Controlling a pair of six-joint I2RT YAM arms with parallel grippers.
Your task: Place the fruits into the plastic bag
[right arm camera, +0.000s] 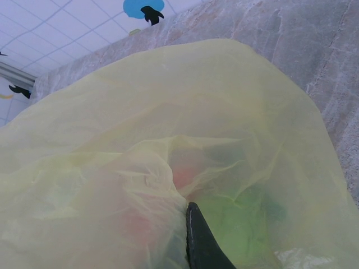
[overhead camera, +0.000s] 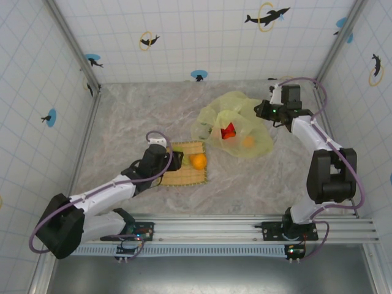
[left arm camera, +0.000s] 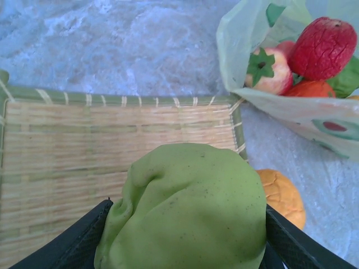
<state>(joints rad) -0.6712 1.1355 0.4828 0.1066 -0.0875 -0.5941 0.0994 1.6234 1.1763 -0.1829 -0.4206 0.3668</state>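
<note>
The plastic bag's opening [overhead camera: 212, 131] is wide open toward the green pear, so my left gripper keeps bringing the pear in until I let it go next to the red strawberry [overhead camera: 228, 131].
My left gripper [overhead camera: 176, 160] [left arm camera: 185, 235] is shut on a lumpy green pear [left arm camera: 182, 204], held just above the woven mat. An orange [overhead camera: 198, 161] [left arm camera: 281, 196] lies at the mat's right edge, beside the pear. The yellow-green plastic bag [overhead camera: 236, 122] [left arm camera: 291, 115] [right arm camera: 168, 112] lies beyond it, mouth toward the mat. Inside are a red strawberry [overhead camera: 228, 131] [left arm camera: 322, 47], a pinkish red apple [left arm camera: 269, 70], another orange [overhead camera: 247, 141] and a green fruit [left arm camera: 346, 78]. My right gripper [overhead camera: 264, 112] [right arm camera: 190, 224] pinches the bag's far edge; plastic hides one finger.
The tan woven mat [overhead camera: 184, 174] [left arm camera: 84, 145] lies on the marbled table [overhead camera: 122, 122] left of the bag. Tiled walls close in the back and both sides. Bare table surface lies between the mat and the bag's mouth.
</note>
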